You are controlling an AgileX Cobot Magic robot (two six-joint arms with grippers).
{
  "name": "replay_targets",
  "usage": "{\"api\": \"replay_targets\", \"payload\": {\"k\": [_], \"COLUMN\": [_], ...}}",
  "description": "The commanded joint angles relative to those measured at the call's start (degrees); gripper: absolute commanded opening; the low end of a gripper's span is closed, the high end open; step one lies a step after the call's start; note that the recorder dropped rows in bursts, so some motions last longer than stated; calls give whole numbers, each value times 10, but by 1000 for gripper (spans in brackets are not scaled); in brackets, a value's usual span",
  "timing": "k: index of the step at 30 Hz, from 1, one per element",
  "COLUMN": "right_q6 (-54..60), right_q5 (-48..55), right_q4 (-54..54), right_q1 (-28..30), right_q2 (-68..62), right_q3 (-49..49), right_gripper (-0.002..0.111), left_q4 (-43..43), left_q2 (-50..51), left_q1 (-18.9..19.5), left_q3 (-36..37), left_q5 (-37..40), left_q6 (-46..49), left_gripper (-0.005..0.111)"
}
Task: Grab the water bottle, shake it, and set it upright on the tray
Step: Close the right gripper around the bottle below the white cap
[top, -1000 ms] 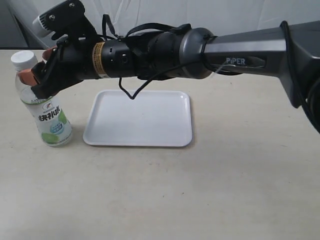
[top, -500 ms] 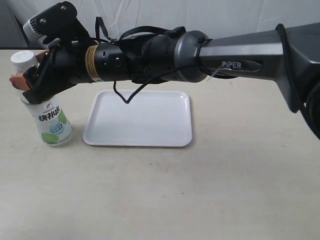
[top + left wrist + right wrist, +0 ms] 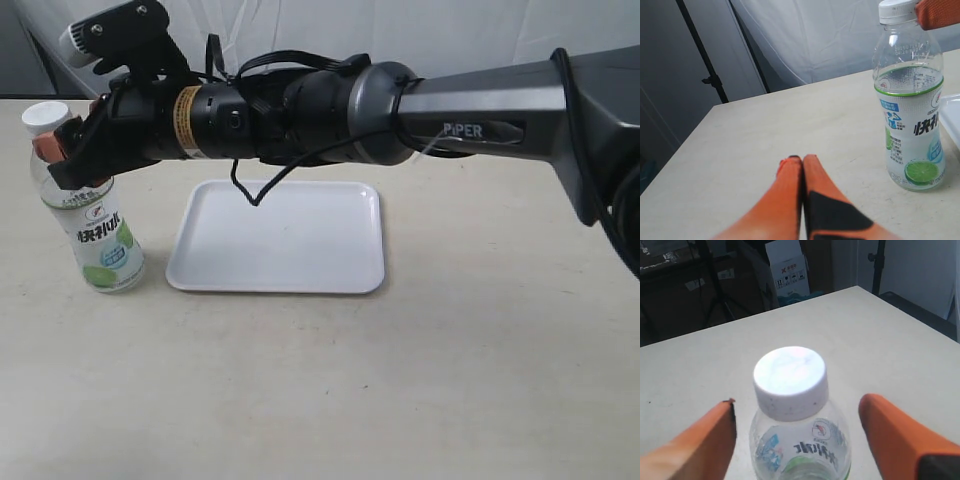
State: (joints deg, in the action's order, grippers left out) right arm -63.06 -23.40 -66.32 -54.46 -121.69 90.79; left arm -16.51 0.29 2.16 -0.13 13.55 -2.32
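Note:
My right gripper's orange fingers (image 3: 48, 148) are up high, just under the water bottle's cap. I expect the water bottle (image 3: 97, 228) to pivot between them when I shake it.
The water bottle (image 3: 97, 232) stands upright on the table, left of the white tray (image 3: 280, 240). It is clear, with a white cap (image 3: 790, 374) and a white-and-green label (image 3: 914, 131). My right gripper (image 3: 62, 150) reaches across from the right and is open, its orange fingers (image 3: 900, 437) on either side of the neck just below the cap, with a gap on each side. One right fingertip (image 3: 938, 12) shows beside the cap in the left wrist view. My left gripper (image 3: 802, 159) is shut on nothing, well above the table, short of the bottle.
The right arm's dark body (image 3: 300, 110) hangs over the tray's far edge, with a loose cable loop (image 3: 262, 185) dangling above it. The tray's corner (image 3: 952, 107) lies just beside the bottle. A white curtain backs the table, and boxes stand on the floor beyond the table's edge (image 3: 785, 270).
The right gripper swung a little left past the bottle's neck, then came back right and slightly higher. The bottle has stayed where it stood.

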Motion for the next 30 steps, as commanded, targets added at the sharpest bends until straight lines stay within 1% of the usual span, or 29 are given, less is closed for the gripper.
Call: {"api": "replay_targets", "payload": {"k": [1, 3, 4, 14, 17, 25, 30], "right_q6": [0, 0, 0, 0, 0, 2, 24], "right_q5": [-5, -7, -7, -13, 1, -5, -6], "right_q4": [4, 0, -3, 1, 1, 5, 37], "right_q1": [0, 0, 0, 0, -2, -13, -16], "right_q2": [2, 2, 2, 2, -3, -49, -60], "right_q3": [5, 5, 5, 5, 3, 5, 5], "right_gripper": [85, 104, 104, 104, 104, 104, 104], "left_q4": [-1, -1, -1, -1, -1, -1, -1], "left_q2": [-3, -3, -3, -3, -3, -3, -3], "left_q1": [0, 0, 0, 0, 0, 0, 0], "left_q3": [1, 1, 1, 1, 1, 1, 1], "left_q5": [1, 1, 1, 1, 1, 1, 1], "left_q6": [-3, -3, -3, -3, -3, -3, -3], "left_gripper": [0, 0, 0, 0, 0, 0, 0]}}
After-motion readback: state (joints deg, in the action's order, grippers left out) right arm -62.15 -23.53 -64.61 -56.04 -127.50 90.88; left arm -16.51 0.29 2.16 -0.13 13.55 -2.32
